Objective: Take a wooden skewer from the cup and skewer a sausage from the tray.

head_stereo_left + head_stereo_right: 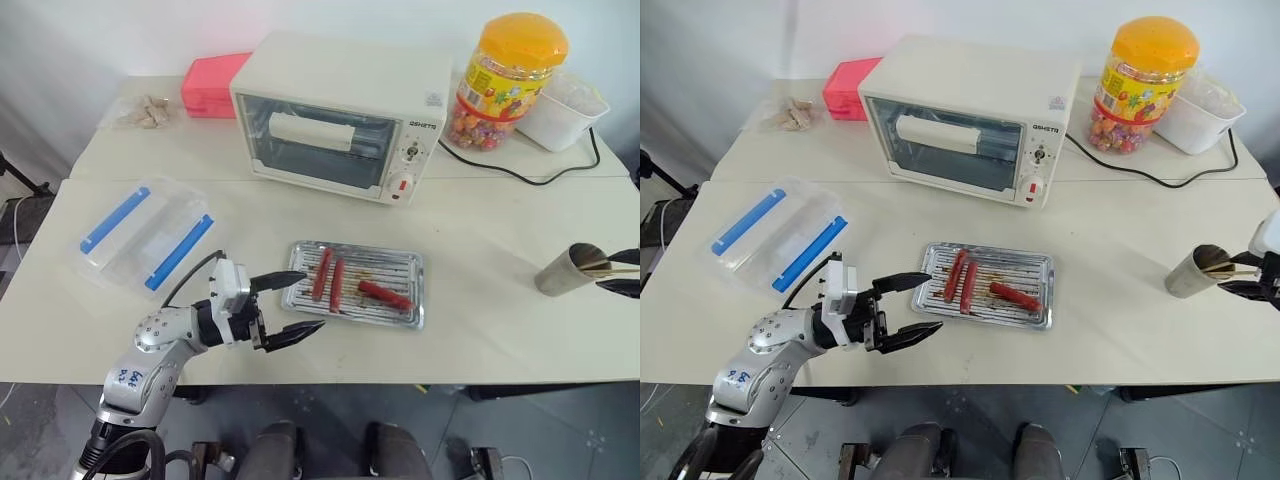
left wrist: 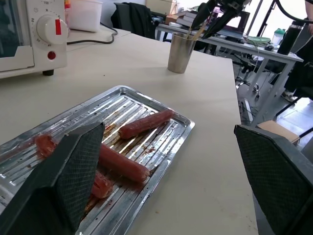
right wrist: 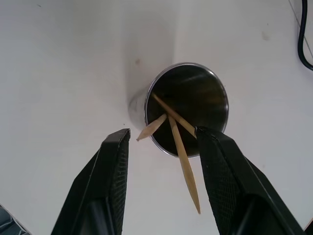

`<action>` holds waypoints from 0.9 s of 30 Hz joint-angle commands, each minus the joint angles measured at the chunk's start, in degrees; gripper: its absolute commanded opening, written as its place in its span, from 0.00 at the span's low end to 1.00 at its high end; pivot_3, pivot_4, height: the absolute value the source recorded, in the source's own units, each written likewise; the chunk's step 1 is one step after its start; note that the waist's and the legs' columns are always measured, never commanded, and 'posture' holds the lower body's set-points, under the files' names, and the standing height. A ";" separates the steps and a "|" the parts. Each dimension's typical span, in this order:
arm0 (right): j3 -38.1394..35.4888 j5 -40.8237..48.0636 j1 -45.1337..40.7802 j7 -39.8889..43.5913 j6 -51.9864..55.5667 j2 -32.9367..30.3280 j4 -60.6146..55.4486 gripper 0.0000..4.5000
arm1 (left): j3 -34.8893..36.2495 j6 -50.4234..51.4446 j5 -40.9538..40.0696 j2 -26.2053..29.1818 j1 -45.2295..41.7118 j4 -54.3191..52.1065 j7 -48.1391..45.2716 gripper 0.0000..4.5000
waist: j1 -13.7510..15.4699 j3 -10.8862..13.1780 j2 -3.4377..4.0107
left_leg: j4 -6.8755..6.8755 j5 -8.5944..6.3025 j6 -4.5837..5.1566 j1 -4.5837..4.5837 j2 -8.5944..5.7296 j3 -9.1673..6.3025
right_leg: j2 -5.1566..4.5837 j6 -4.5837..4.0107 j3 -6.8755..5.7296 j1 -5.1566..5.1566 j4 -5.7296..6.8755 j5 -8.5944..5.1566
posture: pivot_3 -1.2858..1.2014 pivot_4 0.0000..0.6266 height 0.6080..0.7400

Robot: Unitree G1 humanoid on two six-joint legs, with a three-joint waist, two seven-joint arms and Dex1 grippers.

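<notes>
The robot's right gripper should draw one skewer out by its tip and pass the skewer's far end to the left gripper, because the skewers stand point-up [image 3: 189, 183] in the cup.
The silver tray [image 1: 410, 262] lies at the table's middle front. A deep-red sausage [image 1: 385, 295] rests in its right half, and two slimmer orange-red sausages [image 1: 322, 273] lie in its left half. My left gripper [image 1: 308, 301] is open and level at the tray's left end, holding nothing. The grey metal cup [image 3: 188, 115] stands near the right edge with three wooden skewers [image 3: 183, 161] leaning out of it. My right gripper [image 3: 163, 133] is open above the cup's rim. The skewers' tips lie between its fingers, and one skewer runs against a finger [image 3: 220, 161].
A white toaster oven [image 1: 340, 115] stands behind the tray. A candy jar [image 1: 505, 80] and a white tub [image 1: 565, 110] sit at the back right, with a black cable [image 1: 520, 175] trailing forward. A clear box with blue clips [image 1: 145, 235] lies at the left, and a pink box [image 1: 212, 82] farther back.
</notes>
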 commanded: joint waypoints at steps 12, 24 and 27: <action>1.39 0.92 -1.93 0.56 -0.27 -0.69 0.30 0.01 | 0.93 -0.82 -0.77 0.18 0.30 -2.28 0.31 1.00 | 0.03 -0.01 -0.04 | 0.00 0.00 0.00 0.00 0.03 -0.01 | 0.02 0.00 -0.03 0.00 0.00 0.00 | 0.52 0.24 1.00; -0.99 2.61 -3.58 2.63 0.81 -2.32 0.29 0.01 | 0.64 -1.80 -0.28 -0.28 0.15 -1.20 0.03 1.00 | 0.02 -0.01 -0.04 | 0.00 0.00 0.00 0.00 0.02 0.00 | 0.00 0.00 -0.02 0.00 0.00 0.00 | 0.52 0.24 1.00; -3.24 4.04 -4.63 3.86 1.56 -3.59 0.49 0.01 | 0.55 -2.37 -0.08 -0.39 0.04 -0.54 -0.25 1.00 | 0.00 -0.01 -0.01 | 0.00 0.00 0.00 0.00 0.02 0.01 | 0.00 0.00 -0.02 0.00 0.00 0.00 | 0.52 0.24 1.00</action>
